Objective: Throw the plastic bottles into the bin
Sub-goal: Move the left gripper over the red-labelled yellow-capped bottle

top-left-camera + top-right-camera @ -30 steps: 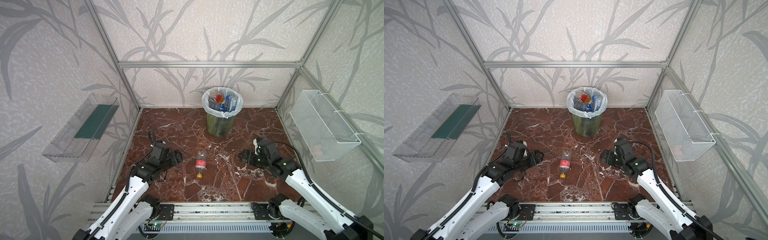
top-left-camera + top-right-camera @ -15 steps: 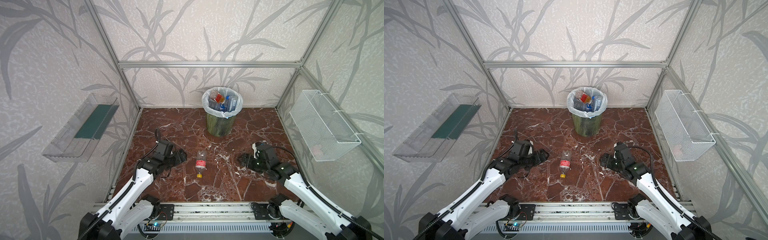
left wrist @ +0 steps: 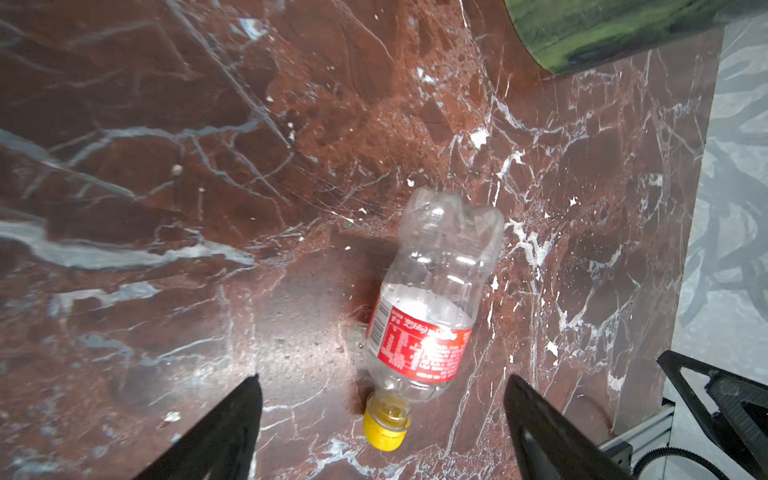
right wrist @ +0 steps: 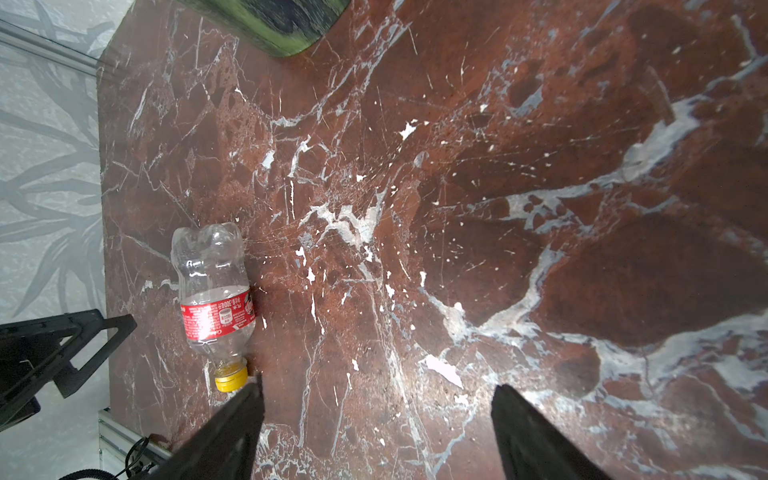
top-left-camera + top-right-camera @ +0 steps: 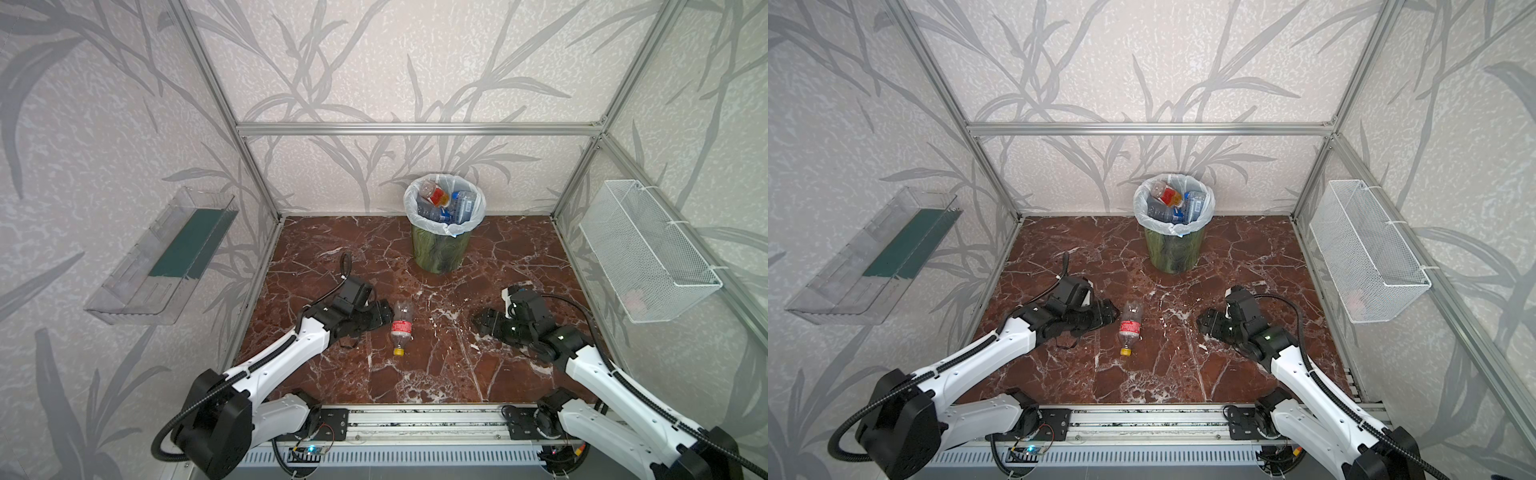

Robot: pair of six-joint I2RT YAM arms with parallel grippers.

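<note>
The bottle (image 5: 401, 328) is near my left gripper and far from my right gripper. Next, my left gripper grabs the bottle by its middle and takes it to the bin (image 5: 444, 204).
One clear plastic bottle (image 5: 401, 326) (image 5: 1130, 325) with a red label and yellow cap lies on the red marble floor, cap toward the front rail. My left gripper (image 5: 388, 316) (image 5: 1116, 311) is open just left of it, and in the left wrist view (image 3: 382, 388) its jaws stand wide to either side of the bottle's (image 3: 432, 303) cap end without touching. My right gripper (image 5: 478, 321) (image 5: 1200, 322) is open and empty, well right of the bottle (image 4: 214, 299). The dark green bin (image 5: 441, 253) (image 5: 1173, 251) with its white bag stands at the back, holding several bottles.
A clear plastic tray (image 5: 160, 257) hangs on the left wall and a white wire-mesh basket (image 5: 648, 253) on the right wall. An aluminium rail (image 5: 415, 424) runs along the front edge of the floor. The bin's base shows in both wrist views (image 3: 602, 33) (image 4: 270, 20).
My left gripper has moved right across the floor, up to the lying bottle. My right gripper has drifted slightly left and lower. The bottle has not moved.
</note>
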